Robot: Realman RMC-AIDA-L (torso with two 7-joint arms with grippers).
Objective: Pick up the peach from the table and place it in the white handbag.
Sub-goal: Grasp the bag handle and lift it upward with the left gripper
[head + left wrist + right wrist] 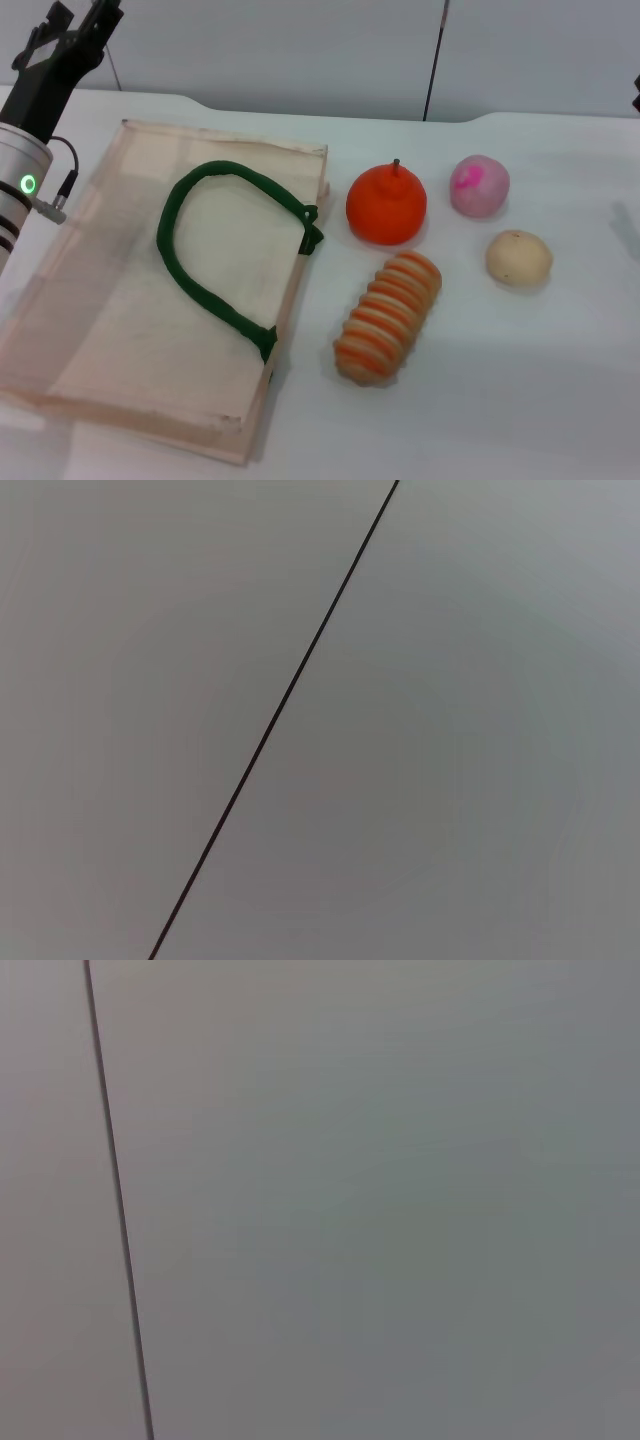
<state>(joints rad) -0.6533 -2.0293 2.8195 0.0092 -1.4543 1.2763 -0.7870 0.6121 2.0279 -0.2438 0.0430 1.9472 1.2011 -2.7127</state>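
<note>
The white handbag is lying flat and its opening is closed, so next my left gripper raises the green loop handle to open the handbag before the peach goes in.
The peach, a small pale-pink ball with a magenta blotch, lies on the white table among the other items, just right of the orange fruit. The white handbag lies flat on the left of the table, its dark green loop handle resting on top. My left gripper is raised at the far left corner, above and behind the bag, open and empty, far from the peach. My right gripper is out of view but for a small black tip at the right edge. Both wrist views show only a plain grey wall with a thin dark line.
A bright orange stemmed fruit sits just left of the peach. A beige potato-like ball lies in front of the peach. A striped orange-and-cream roll lies nearer me, beside the bag's right edge. The table's back edge runs behind the fruit.
</note>
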